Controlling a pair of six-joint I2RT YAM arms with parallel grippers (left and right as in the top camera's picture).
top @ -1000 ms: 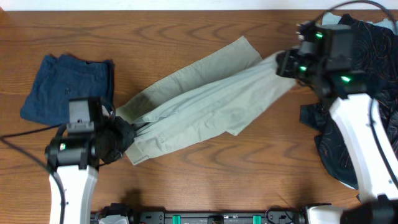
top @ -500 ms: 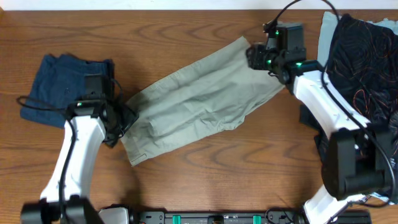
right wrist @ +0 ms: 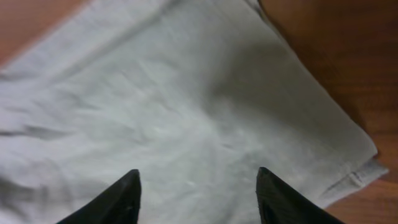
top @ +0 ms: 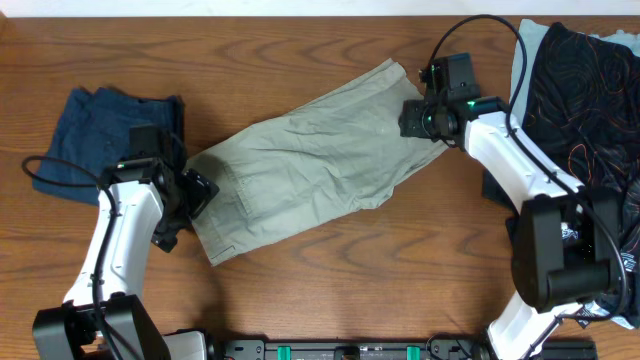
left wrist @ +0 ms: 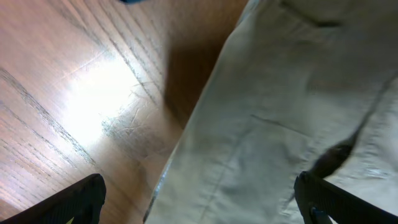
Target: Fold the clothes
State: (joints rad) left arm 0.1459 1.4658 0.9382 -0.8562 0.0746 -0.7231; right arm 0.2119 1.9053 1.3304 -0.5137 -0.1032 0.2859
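Note:
The shorts lie slanted (top: 308,165) across the table, so the robot's left gripper should pinch the shorts' end (top: 220,215) by the dark blue garment before the right gripper pulls them straight.
The clothes in play are light khaki shorts (top: 300,165), lying flat and diagonal across the table's middle. My left gripper (top: 195,190) hovers open over their lower-left end; in the left wrist view the gripper (left wrist: 199,208) has its fingers (left wrist: 78,200) spread wide above the shorts (left wrist: 280,124) and the wood. My right gripper (top: 415,115) is open over the upper-right end. From the right wrist, that gripper (right wrist: 199,199) shows dark fingertips (right wrist: 118,199) apart above the cloth (right wrist: 186,112), with nothing between them.
A folded dark blue garment (top: 110,140) sits at the far left. A heap of dark patterned fabric (top: 580,110), with a pale blue piece (top: 525,50) under it, fills the right edge. Bare wooden table (top: 350,280) lies in front of the shorts.
Both grippers have opened and let go of the shorts, which now lie flat. The right gripper moved left over the cloth's end; the left one drew back slightly.

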